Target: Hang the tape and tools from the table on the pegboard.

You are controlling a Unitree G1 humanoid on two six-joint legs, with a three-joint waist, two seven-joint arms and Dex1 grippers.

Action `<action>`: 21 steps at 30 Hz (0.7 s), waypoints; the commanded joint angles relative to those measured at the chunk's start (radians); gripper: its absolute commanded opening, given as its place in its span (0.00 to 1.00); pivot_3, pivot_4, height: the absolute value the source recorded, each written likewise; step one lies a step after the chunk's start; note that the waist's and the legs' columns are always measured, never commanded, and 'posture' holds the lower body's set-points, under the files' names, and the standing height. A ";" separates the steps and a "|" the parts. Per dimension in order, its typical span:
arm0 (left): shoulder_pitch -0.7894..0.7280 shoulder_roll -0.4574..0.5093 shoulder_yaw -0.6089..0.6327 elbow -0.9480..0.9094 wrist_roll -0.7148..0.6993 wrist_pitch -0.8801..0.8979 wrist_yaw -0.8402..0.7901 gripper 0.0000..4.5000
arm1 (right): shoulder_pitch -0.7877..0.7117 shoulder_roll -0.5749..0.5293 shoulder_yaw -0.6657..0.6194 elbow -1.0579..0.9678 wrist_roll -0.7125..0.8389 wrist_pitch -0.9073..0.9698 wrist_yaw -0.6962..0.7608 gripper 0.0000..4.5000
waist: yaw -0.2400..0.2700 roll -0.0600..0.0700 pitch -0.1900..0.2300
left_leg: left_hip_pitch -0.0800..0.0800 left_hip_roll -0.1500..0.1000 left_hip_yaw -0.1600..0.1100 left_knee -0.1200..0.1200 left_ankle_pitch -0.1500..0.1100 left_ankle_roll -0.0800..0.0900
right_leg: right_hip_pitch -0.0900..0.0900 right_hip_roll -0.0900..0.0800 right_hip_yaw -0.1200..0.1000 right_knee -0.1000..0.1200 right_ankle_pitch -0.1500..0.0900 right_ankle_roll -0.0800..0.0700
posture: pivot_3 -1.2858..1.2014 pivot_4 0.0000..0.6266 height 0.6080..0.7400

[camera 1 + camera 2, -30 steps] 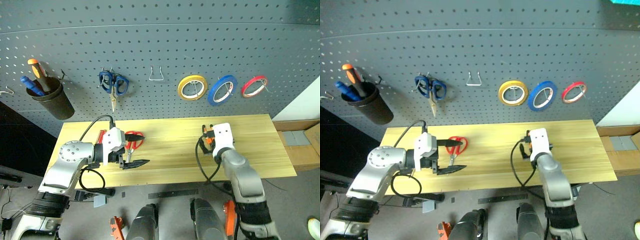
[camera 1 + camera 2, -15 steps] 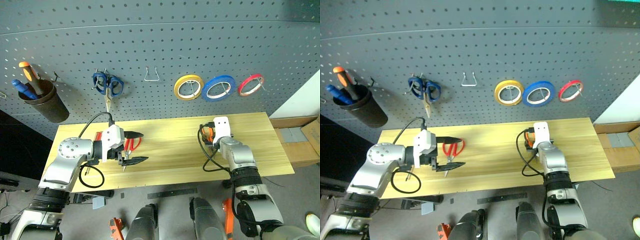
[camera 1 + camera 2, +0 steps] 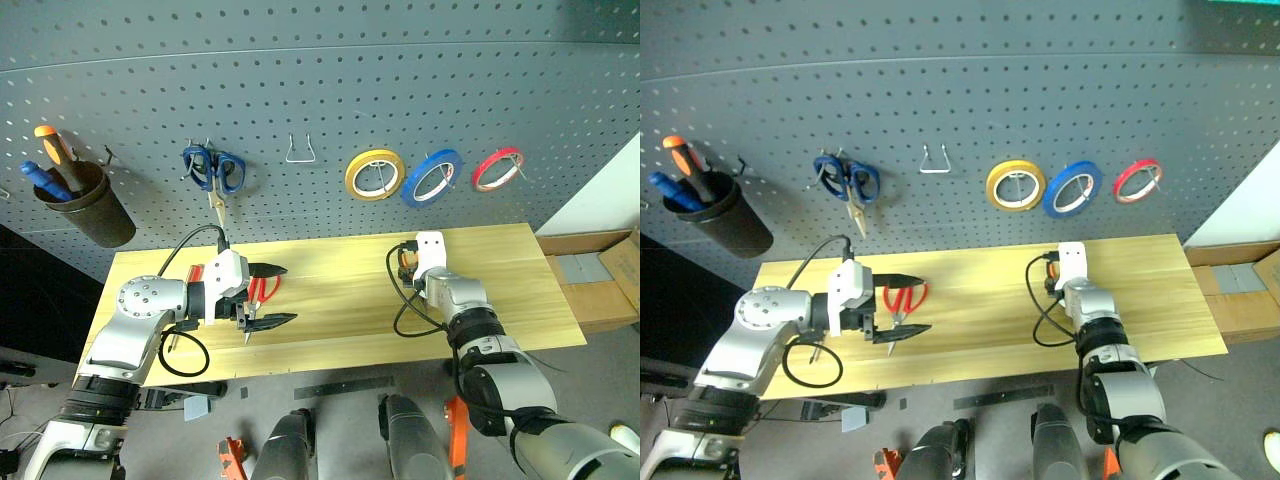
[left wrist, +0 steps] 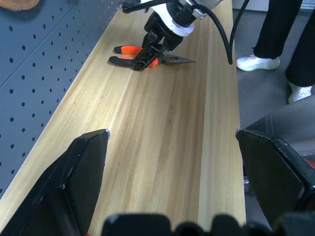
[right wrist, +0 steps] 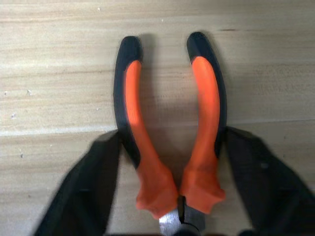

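Observation:
My gripper will get the orange-and-black pliers (image 5: 158, 186) caught in the wire hook when it lowers them jaws first, because the pliers' handles (image 5: 205, 105) spread wide above the pliers' joint.
The orange-and-black pliers (image 5: 170, 123) lie flat on the table (image 3: 340, 310), right of centre. My right gripper (image 5: 172, 140) is down over them, open, a finger close against each handle near the joint; the left wrist view shows the same gripper (image 4: 147, 53) and pliers (image 4: 129, 49). The red-handled scissors (image 3: 264, 289) lie at the left, under my open left gripper (image 3: 272, 295). A red screwdriver handle (image 3: 198, 271) peeks out behind that wrist. The blue tape (image 3: 431, 177) hangs on the pegboard (image 3: 300, 60).
On the pegboard hang a brown cup (image 3: 85, 205) with orange and blue screwdrivers, blue scissors (image 3: 213, 168), a bare wire hook (image 3: 302, 150), a yellow roll (image 3: 375, 173) and a red roll (image 3: 497, 168). A person's legs (image 4: 266, 34) stand beyond the table's right end.
My right arm has stretched forward and down onto the pliers, and its fingers have drawn in around the handles. The left gripper has kept still; the view itself has shifted.

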 commanded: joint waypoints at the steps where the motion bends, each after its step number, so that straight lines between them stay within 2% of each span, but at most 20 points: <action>1: 0.013 0.001 0.021 -0.026 -0.005 -0.014 0.008 0.99 | 0.016 0.002 0.005 0.030 0.000 0.004 -0.014 0.56 | 0.000 0.000 -0.001 | 0.000 0.000 0.000 0.000 0.000 0.000 | 0.000 0.000 0.000 0.000 0.000 0.000 | 0.48 0.37 1.00; 5: 0.027 -0.008 0.038 -0.038 -0.020 -0.003 0.031 0.99 | 0.048 0.010 0.038 -0.060 -0.011 0.010 -0.005 0.56 | 0.000 0.000 -0.001 | 0.000 0.000 0.000 0.000 0.000 0.000 | 0.000 0.000 0.000 0.000 0.000 0.000 | 0.48 0.37 1.00; 8: 0.051 -0.012 0.071 -0.059 -0.046 0.022 0.061 0.99 | 0.134 0.021 0.105 -0.352 -0.018 0.065 0.026 0.56 | 0.000 0.000 -0.001 | -0.001 0.000 -0.001 0.000 0.000 0.000 | -0.001 0.000 0.000 0.000 0.000 0.000 | 0.48 0.37 1.00; 12: 0.101 -0.010 0.137 -0.107 -0.098 0.067 0.093 0.99 | 0.340 0.046 0.212 -0.921 0.004 0.249 0.049 0.56 | -0.001 0.000 -0.001 | -0.003 0.001 0.000 -0.001 0.000 -0.001 | -0.005 0.000 0.002 0.001 0.000 0.000 | 0.48 0.38 1.00; 15: 0.133 -0.018 0.183 -0.131 -0.123 0.072 0.122 0.99 | 0.460 0.037 0.317 -1.242 -0.008 0.337 0.050 0.56 | 0.001 0.000 -0.001 | -0.003 0.005 0.001 -0.001 -0.001 0.000 | -0.008 0.001 0.006 0.001 0.000 0.000 | 0.48 0.39 1.00; 18: 0.165 -0.018 0.220 -0.151 -0.150 0.094 0.143 0.99 | 0.509 0.013 0.423 -1.463 -0.034 0.373 0.043 0.56 | 0.002 0.000 -0.001 | -0.002 0.010 0.004 -0.001 -0.001 0.000 | -0.008 0.004 0.010 0.001 0.000 0.001 | 0.48 0.40 1.00; 21: 0.184 -0.028 0.249 -0.163 -0.168 0.104 0.176 0.99 | 0.469 -0.008 0.491 -1.556 -0.059 0.331 0.052 0.56 | 0.002 0.000 -0.001 | -0.001 0.012 0.006 -0.001 -0.001 0.000 | -0.008 0.006 0.011 0.001 0.002 0.000 | 0.48 0.40 1.00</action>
